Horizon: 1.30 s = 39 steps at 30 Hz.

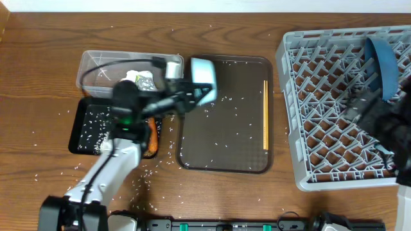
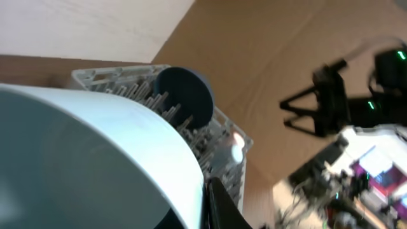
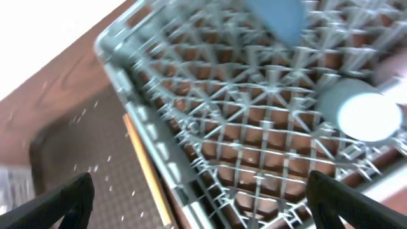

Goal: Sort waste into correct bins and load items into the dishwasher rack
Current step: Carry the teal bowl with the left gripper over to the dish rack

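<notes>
My left gripper is holding the white bowl (image 1: 205,78) tilted, and the rack's wires (image 1: 304,86) nearest the chopsticks are empty. It should keep going there and let go once the bowl rests in them.
My left gripper (image 1: 192,86) is shut on the rim of the white bowl (image 1: 202,77) and holds it tilted above the brown tray's far-left corner. The bowl fills the lower left of the left wrist view (image 2: 95,146), with one finger (image 2: 216,207) against its rim. The grey dishwasher rack (image 1: 302,109) stands at the right with the dark-blue plate (image 1: 383,61) on edge in it. My right gripper (image 3: 203,203) is open and empty over the rack, above its right side. A light-blue cup (image 3: 364,114) sits in the rack. The chopsticks (image 1: 265,115) lie on the brown tray. The pink cup does not show clearly.
The clear tub (image 1: 96,64) at the far left holds tissue and a wrapper (image 1: 142,80). The black tray (image 1: 83,128) in front of it holds rice and a carrot piece (image 1: 152,140). The brown serving tray (image 1: 225,138) lies in the middle. Rice is scattered over the table.
</notes>
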### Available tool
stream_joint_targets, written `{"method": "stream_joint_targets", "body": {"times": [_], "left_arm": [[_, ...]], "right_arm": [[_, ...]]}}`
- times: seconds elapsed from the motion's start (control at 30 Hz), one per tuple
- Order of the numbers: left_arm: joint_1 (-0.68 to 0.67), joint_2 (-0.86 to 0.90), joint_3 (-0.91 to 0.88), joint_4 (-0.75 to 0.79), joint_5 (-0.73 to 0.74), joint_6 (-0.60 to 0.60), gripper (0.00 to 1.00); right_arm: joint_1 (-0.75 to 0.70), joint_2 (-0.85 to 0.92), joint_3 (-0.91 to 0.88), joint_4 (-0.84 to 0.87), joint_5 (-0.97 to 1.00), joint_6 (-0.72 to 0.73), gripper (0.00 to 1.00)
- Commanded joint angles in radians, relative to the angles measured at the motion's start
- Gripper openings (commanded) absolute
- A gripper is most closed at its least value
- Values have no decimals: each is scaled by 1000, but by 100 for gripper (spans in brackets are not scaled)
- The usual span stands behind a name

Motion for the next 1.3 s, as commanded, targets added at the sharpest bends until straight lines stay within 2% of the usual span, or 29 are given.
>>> {"method": "stream_joint_targets", "body": {"times": [0.0, 0.33, 0.6, 0.9, 1.07, 1.17, 1.27], "left_arm": [[-107, 64, 79, 43, -222, -63, 6], [-302, 437, 521, 55, -148, -132, 6], [-416, 687, 765, 56, -164, -192, 6], [-514, 830, 800, 107, -285, -327, 7], [-517, 863, 800, 107, -290, -367, 7], [-513, 877, 800, 107, -290, -395, 17], [-509, 880, 797, 96, -286, -394, 37]], "right_arm": [[-63, 4, 17, -10, -47, 42, 99], [-79, 4, 17, -22, -61, 42, 99], [-79, 4, 17, -37, -61, 42, 99], [-79, 4, 17, -60, -61, 42, 99], [-79, 5, 17, -70, -61, 42, 99], [-79, 5, 17, -74, -61, 42, 99], [-79, 4, 17, -78, -61, 42, 99]]}}
